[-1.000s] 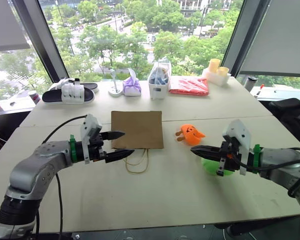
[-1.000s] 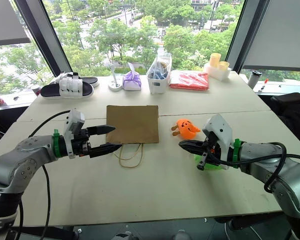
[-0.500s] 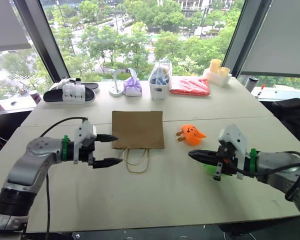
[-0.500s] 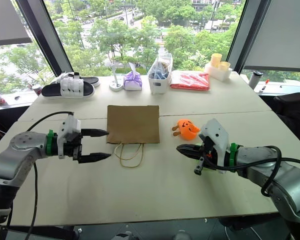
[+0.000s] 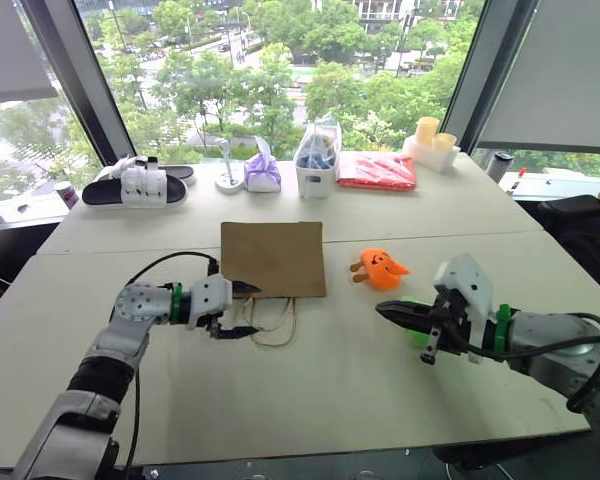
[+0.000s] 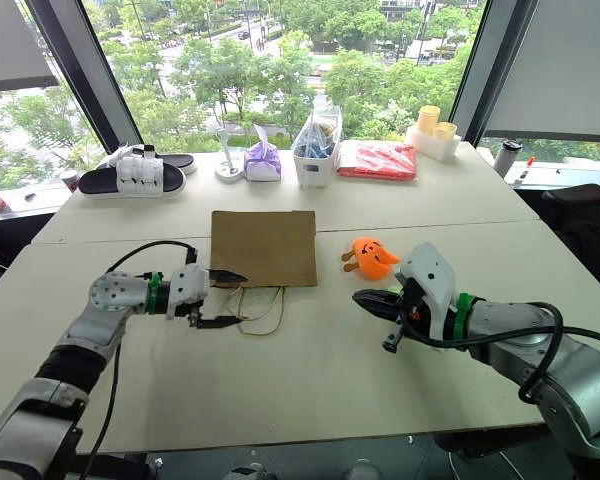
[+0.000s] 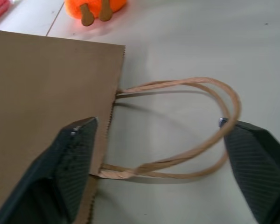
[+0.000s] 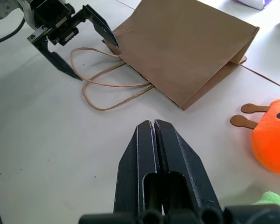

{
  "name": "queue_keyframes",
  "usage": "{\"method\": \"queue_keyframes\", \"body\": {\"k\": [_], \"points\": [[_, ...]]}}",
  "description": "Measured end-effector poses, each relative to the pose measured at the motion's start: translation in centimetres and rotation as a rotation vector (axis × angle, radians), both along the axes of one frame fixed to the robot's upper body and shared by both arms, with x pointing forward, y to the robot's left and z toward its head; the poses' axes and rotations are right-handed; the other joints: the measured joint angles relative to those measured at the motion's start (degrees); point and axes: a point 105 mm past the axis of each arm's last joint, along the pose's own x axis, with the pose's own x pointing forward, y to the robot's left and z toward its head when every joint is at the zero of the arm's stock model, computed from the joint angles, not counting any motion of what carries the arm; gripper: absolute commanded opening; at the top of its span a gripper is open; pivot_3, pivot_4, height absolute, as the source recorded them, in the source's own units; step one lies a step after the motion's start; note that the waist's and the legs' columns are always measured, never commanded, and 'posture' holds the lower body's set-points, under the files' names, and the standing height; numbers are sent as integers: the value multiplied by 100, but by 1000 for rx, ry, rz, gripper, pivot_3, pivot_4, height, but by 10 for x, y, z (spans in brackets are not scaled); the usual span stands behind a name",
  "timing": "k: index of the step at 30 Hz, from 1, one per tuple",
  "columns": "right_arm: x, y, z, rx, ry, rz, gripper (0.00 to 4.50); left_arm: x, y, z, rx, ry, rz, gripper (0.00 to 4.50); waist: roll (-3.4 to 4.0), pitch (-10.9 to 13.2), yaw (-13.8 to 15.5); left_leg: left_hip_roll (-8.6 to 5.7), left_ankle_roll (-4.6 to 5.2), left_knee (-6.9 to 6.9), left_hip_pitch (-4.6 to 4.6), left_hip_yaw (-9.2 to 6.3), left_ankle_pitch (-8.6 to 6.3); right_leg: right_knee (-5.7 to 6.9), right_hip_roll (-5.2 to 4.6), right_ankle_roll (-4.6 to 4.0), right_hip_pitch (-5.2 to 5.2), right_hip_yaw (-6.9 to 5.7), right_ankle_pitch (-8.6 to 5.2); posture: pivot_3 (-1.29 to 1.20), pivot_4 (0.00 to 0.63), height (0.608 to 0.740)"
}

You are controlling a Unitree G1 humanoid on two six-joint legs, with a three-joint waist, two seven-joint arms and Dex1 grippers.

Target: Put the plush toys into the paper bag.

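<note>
I expect the paper bag's opening [image 5: 276,297] to open wide when I lift the upper cord handle [image 7: 235,106], because that handle arches above the lower handle.
The brown paper bag [image 5: 274,258] lies flat on the table, its mouth and tan cord handles [image 7: 186,88] facing me. My left gripper [image 5: 243,309] is open and low at the mouth. One finger [image 7: 77,154] sits over the bag's edge and the other finger [image 7: 252,158] just outside the handle loops. The orange plush toy [image 5: 382,268] sits to the right of the bag. My right gripper [image 5: 380,311] is shut and empty, hovering in front of the orange toy. The green plush toy [image 5: 410,338] lies mostly hidden beneath it.
Along the far edge by the window stand black-and-white sandals [image 5: 135,185], a purple pouch [image 5: 263,175], a clear container with blue contents [image 5: 318,160], a red packet [image 5: 378,172] and yellow cups [image 5: 430,140]. A dark chair [image 5: 580,225] stands at the right.
My left gripper has dropped and reached in to the bag's handles, rolling its wrist, and its fingers have narrowed somewhat. The right gripper has stayed in place, shut.
</note>
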Motion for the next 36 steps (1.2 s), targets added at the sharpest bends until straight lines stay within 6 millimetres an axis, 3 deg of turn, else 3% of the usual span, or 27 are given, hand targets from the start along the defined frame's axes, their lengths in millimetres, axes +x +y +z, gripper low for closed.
{"method": "queue_keyframes", "body": {"k": [5,6,10,13,18,21,36], "points": [[0,-8,-11,-25,15,-44,0,4,1,4,-25,27,9,280,-1,0,10,-6,0,3,0,-3,0,4,0,1,1,0,0,0,150,740],[2,-13,-14,-44,9,-75,0,5,1,7,-43,42,13,125,-1,0,12,-8,0,5,-1,-4,0,4,0,1,2,0,0,0,150,740],[14,-32,-21,-89,-24,-191,0,4,-6,26,-122,92,-7,125,-1,0,5,-12,0,8,-1,-6,0,8,-1,2,3,0,1,0,150,740],[21,-30,-21,-39,-42,-222,0,3,-13,46,-196,129,-21,125,0,0,-22,-10,0,7,1,-10,0,11,1,2,2,-1,1,0,150,740],[35,20,-30,78,-33,-161,0,1,-32,74,-319,177,-38,125,-5,-4,-137,-7,-3,5,4,-19,2,17,6,2,2,-4,0,0,150,740],[44,46,-50,90,27,-146,0,-1,-39,85,-352,194,-41,125,-4,-4,-165,-10,-5,3,5,-20,3,18,6,2,0,-3,0,0,150,740],[117,118,-93,175,76,-238,0,-17,-49,112,-445,243,-29,125,0,-3,-178,-16,-57,-11,5,-29,33,26,6,0,-12,1,1,0,150,740]]}}
